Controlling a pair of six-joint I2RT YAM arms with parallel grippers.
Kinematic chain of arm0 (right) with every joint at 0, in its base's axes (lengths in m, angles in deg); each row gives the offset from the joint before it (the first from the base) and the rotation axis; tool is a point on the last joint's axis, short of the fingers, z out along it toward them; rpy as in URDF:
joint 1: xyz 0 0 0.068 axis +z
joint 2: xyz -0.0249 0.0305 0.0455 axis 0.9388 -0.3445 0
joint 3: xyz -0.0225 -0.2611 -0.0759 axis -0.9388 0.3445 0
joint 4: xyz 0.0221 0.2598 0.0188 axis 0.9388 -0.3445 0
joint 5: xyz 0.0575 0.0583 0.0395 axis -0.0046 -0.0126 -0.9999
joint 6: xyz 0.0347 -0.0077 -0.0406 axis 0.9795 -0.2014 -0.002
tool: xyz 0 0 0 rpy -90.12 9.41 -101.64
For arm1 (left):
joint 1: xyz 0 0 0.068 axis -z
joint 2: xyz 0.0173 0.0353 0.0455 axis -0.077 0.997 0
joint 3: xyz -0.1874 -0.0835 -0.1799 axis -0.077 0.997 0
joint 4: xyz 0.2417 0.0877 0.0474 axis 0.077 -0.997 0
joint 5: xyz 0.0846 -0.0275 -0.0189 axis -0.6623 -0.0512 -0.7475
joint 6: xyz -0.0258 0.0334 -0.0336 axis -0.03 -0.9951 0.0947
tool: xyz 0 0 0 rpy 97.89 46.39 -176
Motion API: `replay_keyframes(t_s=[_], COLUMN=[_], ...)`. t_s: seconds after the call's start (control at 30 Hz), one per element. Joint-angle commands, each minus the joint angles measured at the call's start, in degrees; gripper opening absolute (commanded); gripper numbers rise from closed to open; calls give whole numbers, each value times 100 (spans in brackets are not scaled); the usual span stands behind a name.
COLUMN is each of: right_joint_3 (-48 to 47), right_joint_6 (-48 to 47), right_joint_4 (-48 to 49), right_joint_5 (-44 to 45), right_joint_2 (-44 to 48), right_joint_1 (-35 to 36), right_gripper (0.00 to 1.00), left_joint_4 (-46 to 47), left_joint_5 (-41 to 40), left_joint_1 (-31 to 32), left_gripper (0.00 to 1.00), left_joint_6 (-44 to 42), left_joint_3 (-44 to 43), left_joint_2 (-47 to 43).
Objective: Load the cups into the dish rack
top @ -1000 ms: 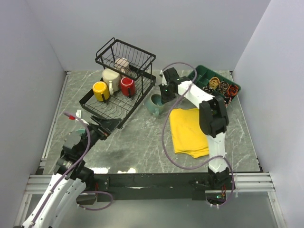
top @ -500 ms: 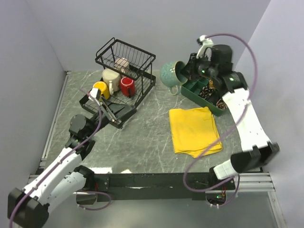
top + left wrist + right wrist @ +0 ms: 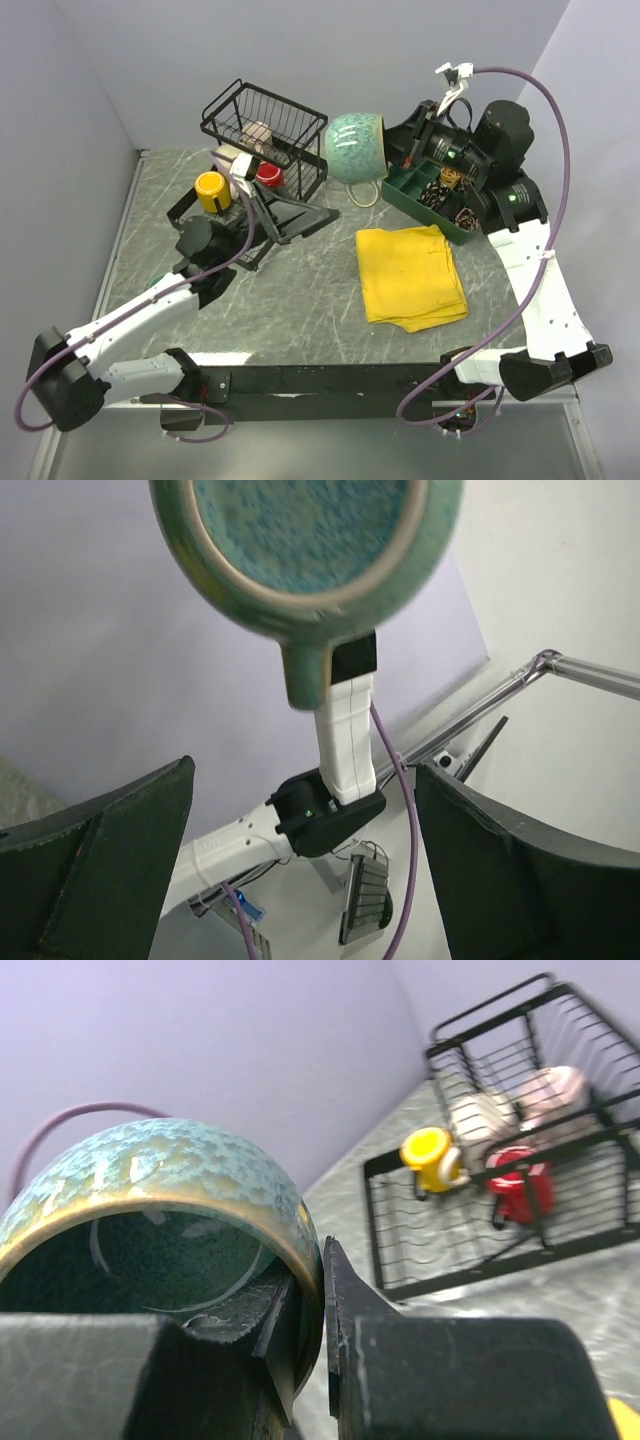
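My left gripper should grab the cup's free handle and carry the cup into the rack, because my right gripper is holding the teal cup on its side by the cup's rim (image 3: 383, 147).
My right gripper (image 3: 398, 150) is shut on the rim of the teal cup (image 3: 354, 147) and holds it on its side in the air, just right of the dish rack (image 3: 222, 113). In the right wrist view one finger is inside the teal cup (image 3: 150, 1210) and one outside, at the gripper (image 3: 322, 1305). The rack's lower tier holds a yellow cup (image 3: 211, 190), a red cup (image 3: 267, 172) and a cream cup (image 3: 231, 156); a lilac-beige cup (image 3: 258, 135) lies in the upper basket. My left gripper (image 3: 318, 215) is open and empty below the teal cup (image 3: 300, 550).
A green compartmented tray (image 3: 410, 188) with small items stands at the back right, under my right arm. A folded yellow cloth (image 3: 410, 275) lies on the marble table right of centre. Grey walls enclose the table. My left arm reaches above and across the rack's front corner.
My right arm has lifted the teal cup from the table and swung it high up. My left arm has stretched out; its gripper rose to the rack's right front.
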Motion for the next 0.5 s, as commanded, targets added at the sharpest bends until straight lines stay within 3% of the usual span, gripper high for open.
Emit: replay_keyframes(t_s=[0.0,0.2,0.47], right_joint_3=[241,804,1375], right_joint_6=[954,612,-12], right_joint_4=[1589,2197,2566], right_joint_5=[-160,95,508], right_joint_2=[462,673,929], right_joint_1=[120,243,269], right_gripper=[0,0,0], left_joint_4=[664,700,462], left_joint_5=[-259,-479,-497], left_joint_1=[245,491,667], left_gripper=[97,99,77], left_joint_6=[-209,-253,-78], left_joint_3=[-549,-1076,-1525], left_joint_2=[374,849,1280])
